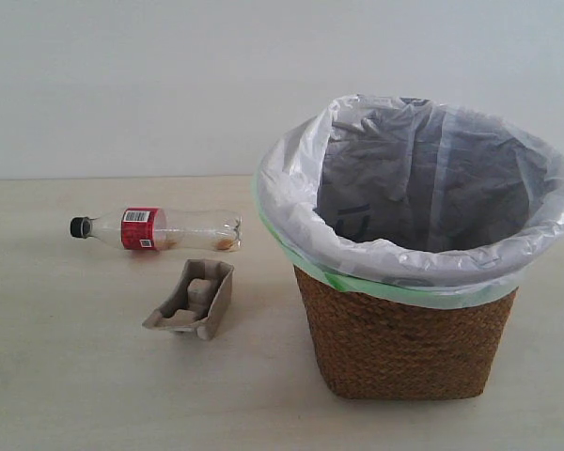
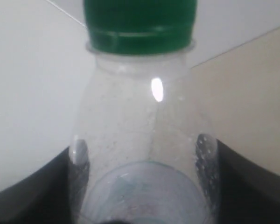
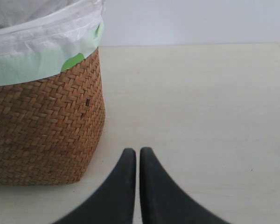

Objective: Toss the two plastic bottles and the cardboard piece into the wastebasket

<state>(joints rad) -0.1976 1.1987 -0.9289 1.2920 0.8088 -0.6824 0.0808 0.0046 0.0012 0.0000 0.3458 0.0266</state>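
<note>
I should keep swinging my left gripper toward the wastebasket's opening (image 1: 423,178) while the green-capped bottle's body (image 2: 142,128) is between both fingers and that opening is clear, and let go of the bottle there.
In the left wrist view the larger clear bottle (image 2: 140,116) with the green cap fills the frame, and my left gripper (image 2: 142,148) is shut on its body, one dark finger on each side. Neither this bottle nor either arm shows in the exterior view. The slimmer bottle (image 1: 169,229) with black cap and red label lies on its side at the left of the table. Just in front of it sits the grey-brown cardboard piece (image 1: 193,301). The wicker wastebasket (image 1: 404,338) with its white bag stands to the right. My right gripper (image 3: 137,151) is shut and empty, low over the table beside the wastebasket (image 3: 42,126).
The pale wooden table (image 1: 66,395) runs back to a plain white wall (image 1: 122,85). The bag's green-edged rim (image 1: 423,268) folds over the top of the basket.
</note>
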